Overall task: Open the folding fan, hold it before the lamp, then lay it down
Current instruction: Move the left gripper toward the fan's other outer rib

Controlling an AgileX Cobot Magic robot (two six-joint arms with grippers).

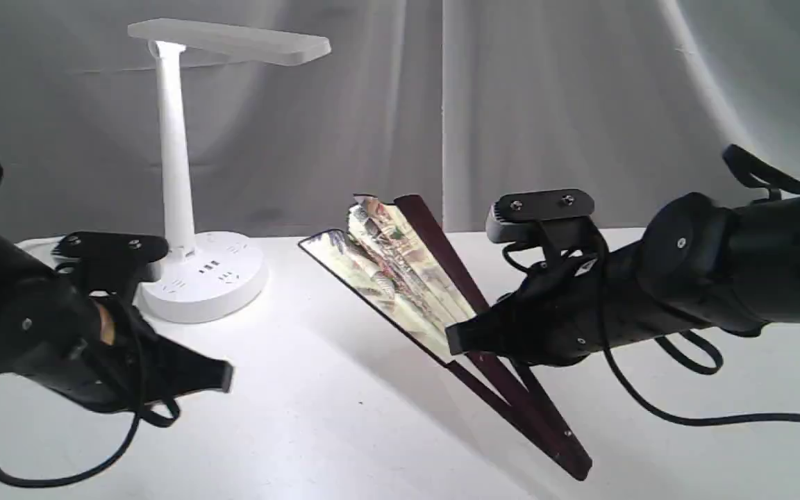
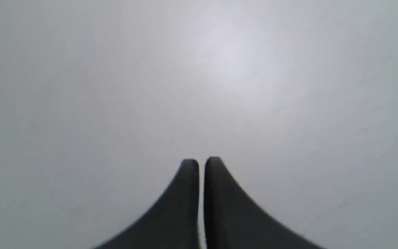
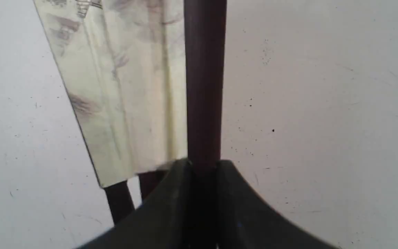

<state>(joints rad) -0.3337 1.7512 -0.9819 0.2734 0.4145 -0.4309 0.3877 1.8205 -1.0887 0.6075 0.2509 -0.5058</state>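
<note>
My left gripper points down, shut, while the folding fan's far edge [image 1: 372,301] slants free, so next my left gripper turns level, opens and takes the fan edge's upper end [image 1: 322,248].
The folding fan [image 1: 400,278] is partly spread, its painted cream pleats slanting up from the pivot end [image 1: 577,467] near the table's front. My right gripper [image 1: 457,340] is shut on the fan's dark maroon guard [image 3: 204,86], with the cream paper [image 3: 126,93] fanning away beside it. The white lamp [image 1: 185,167] stands at the back left on its round base [image 1: 209,281], bar head overhead. My left gripper [image 1: 223,377] hovers low at the front left, shut and empty; its fingertips [image 2: 189,165] nearly touch over bare table.
A white table [image 1: 317,417] carries everything. Grey curtain hangs behind. Black cables loop under both arms, one [image 1: 685,417] trailing across the table at the right. The lamp's cord runs off at the far left edge.
</note>
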